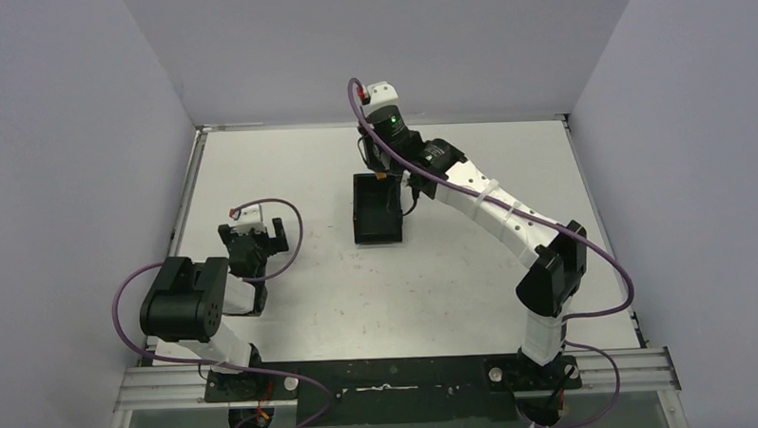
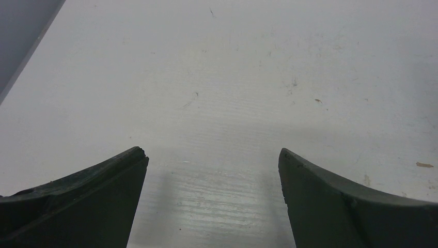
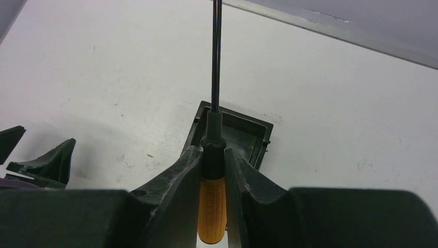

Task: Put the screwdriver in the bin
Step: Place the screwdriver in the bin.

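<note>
I should keep lowering the screwdriver [image 3: 214, 124] with my right gripper toward the bin's middle [image 1: 377, 212] until it sits inside, as it points roughly along the empty bin's length.
The screwdriver [image 3: 212, 206] has an orange ribbed handle, a black collar and a thin dark shaft that runs up out of the right wrist view. My right gripper [image 3: 213, 152] is shut on its handle and holds it in the air above the bin [image 3: 247, 135], a small black open tray. In the top view the right gripper [image 1: 385, 174] hangs over the far end of the bin [image 1: 376, 214], with a spot of orange showing. My left gripper [image 2: 213, 157] is open and empty above bare table; in the top view it [image 1: 254, 239] sits left of the bin.
The white tabletop [image 1: 473, 277] is walled by grey panels on the left, back and right. A metal rail [image 1: 390, 377] runs along the near edge by the arm bases. The left gripper's fingertips [image 3: 46, 160] show at the left of the right wrist view.
</note>
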Available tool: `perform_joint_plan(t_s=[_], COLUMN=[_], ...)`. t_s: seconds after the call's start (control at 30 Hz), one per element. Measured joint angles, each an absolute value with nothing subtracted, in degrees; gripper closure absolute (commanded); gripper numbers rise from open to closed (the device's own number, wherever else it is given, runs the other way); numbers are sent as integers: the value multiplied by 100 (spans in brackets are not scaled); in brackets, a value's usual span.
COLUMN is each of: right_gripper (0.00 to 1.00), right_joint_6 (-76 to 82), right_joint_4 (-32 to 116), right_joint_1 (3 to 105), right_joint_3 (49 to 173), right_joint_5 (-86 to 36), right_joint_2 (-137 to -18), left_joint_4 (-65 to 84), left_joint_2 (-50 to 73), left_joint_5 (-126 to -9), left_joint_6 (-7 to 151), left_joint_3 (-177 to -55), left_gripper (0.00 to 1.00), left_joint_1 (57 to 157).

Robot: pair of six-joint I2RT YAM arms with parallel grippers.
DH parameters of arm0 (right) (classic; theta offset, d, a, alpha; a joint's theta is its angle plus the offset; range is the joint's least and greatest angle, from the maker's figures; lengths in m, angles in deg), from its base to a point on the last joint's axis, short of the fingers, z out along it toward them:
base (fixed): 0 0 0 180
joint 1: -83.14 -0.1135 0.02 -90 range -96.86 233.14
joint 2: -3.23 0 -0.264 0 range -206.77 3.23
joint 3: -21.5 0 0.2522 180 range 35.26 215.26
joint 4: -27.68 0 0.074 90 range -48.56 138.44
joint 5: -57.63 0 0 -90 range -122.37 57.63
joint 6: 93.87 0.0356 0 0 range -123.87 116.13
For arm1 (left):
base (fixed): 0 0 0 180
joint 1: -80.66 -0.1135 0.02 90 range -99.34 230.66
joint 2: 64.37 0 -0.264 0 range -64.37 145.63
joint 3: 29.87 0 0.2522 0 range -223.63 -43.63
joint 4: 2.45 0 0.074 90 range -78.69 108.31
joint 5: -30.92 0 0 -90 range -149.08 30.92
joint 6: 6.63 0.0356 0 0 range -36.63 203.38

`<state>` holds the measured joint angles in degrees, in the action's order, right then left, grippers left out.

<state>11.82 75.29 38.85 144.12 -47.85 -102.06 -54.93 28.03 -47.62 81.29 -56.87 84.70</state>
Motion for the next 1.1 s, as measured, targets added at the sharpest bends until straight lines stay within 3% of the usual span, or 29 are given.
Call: perform_joint_plan(t_s=[0.53, 1.1], right_gripper=[100, 100], right_joint_6=[550, -66], right_joint_4=[6110, 5192], right_joint_1=[3885, 3891], right_joint_3=[12576, 11830], right_joint_5=[-4355, -4016], right_joint_2=[-10279, -11148], left_joint_4=[-5493, -5493], left_joint_2=[2803, 2801], left_joint_5=[-4762, -4762], left_joint_6=[8129, 8129], left_joint_3=[-5687, -5687], left_gripper=[3, 3], left_joint_1=[8470, 8470])
